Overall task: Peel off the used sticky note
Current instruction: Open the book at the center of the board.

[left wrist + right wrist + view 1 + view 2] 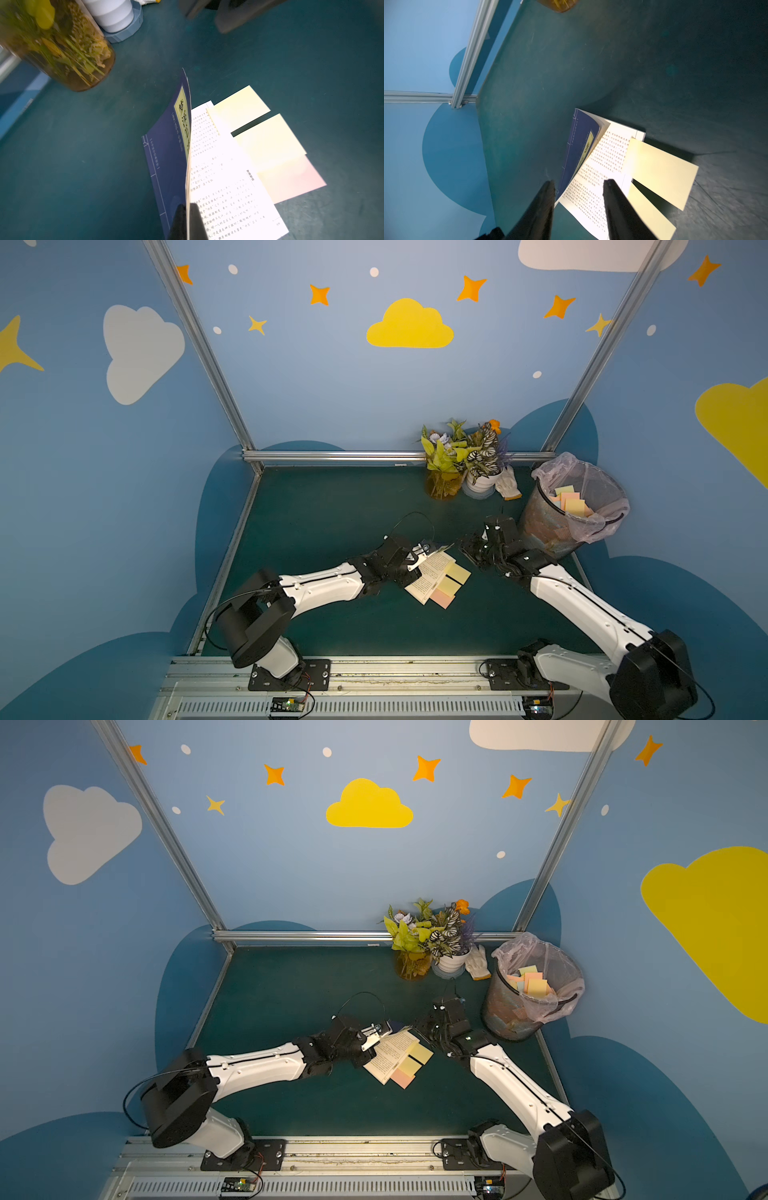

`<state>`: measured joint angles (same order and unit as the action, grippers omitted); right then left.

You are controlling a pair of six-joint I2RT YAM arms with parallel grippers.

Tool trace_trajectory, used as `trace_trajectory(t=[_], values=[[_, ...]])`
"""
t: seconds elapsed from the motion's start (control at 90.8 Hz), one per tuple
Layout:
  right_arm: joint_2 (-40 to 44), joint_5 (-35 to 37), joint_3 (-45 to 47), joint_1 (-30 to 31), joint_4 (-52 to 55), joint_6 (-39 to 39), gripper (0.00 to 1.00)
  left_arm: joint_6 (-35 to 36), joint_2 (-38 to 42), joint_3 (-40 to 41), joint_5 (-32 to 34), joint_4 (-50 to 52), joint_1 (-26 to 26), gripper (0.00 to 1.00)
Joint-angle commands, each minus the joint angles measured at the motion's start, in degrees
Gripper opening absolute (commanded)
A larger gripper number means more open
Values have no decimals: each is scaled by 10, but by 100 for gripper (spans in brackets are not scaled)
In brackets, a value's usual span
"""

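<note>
I should hold the navy cover (170, 132) folded back with my left gripper while my right gripper peels off the far yellow note (458, 573), because the cover stands on its edge by the page.
A thin booklet (428, 578) lies open on the green table top, its white printed page (224, 187) facing up. Three sticky notes hang off that page's edge: one yellow note (458, 572) (241, 108) (660, 172), a second yellow note (449, 585) (270, 139) and a pink note (442, 598) (291, 178). No writing shows on any of them, so I cannot tell which is the used sticky note. My left gripper (188, 209) (432, 549) is shut on the navy cover (166, 155), holding it raised on edge. My right gripper (579, 182) (467, 549) hovers open by the booklet's far end.
A mesh bin (540, 526) with a plastic liner and discarded notes stands at the back right, just behind the right arm. An amber jar of flowers (442, 485), a white plant pot (482, 481) and a white glove (509, 485) stand along the back rail.
</note>
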<state>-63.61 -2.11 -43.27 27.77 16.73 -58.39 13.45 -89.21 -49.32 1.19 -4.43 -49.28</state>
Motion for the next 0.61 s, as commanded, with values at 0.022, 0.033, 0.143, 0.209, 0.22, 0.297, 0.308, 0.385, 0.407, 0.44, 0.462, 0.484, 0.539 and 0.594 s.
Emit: trace_trajectory(t=[0.022, 0.033, 0.143, 0.209, 0.22, 0.297, 0.308, 0.385, 0.407, 0.44, 0.462, 0.484, 0.539, 0.594], values=[[43, 3, 42, 25, 21, 39, 42, -73, -2, -6, -112, 44, 32, 3], [45, 4, 43, 30, 20, 39, 41, -76, -3, -7, -116, 47, 35, 3], [44, 21, 62, 79, 5, 34, 39, -104, -14, -12, -168, 56, 60, 3], [30, 36, 68, 107, -5, 26, 35, -124, -20, -13, -187, 53, 79, 3], [27, 39, 69, 112, -7, 25, 35, -127, -21, -13, -190, 52, 81, 3], [-6, 54, 76, 142, -34, 16, 30, -149, -29, -18, -214, 52, 103, 3], [-13, 57, 76, 146, -38, 14, 29, -152, -31, -18, -218, 52, 105, 3], [-62, 63, 65, 173, -65, 9, 23, -167, -38, -20, -234, 50, 121, 3], [-83, 65, 58, 181, -68, 10, 20, -170, -40, -20, -236, 49, 123, 3], [-111, 72, 41, 190, -68, 12, 15, -173, -42, -19, -237, 48, 127, 3], [-130, 77, 27, 198, -67, 15, 12, -175, -45, -19, -238, 48, 129, 3], [-146, 80, 16, 203, -68, 20, 10, -177, -47, -20, -239, 48, 131, 3], [-186, 84, -12, 216, -68, 31, 7, -183, -51, -19, -245, 46, 137, 3], [-219, 85, -41, 227, -68, 42, 5, -188, -53, -17, -251, 44, 144, 3]])
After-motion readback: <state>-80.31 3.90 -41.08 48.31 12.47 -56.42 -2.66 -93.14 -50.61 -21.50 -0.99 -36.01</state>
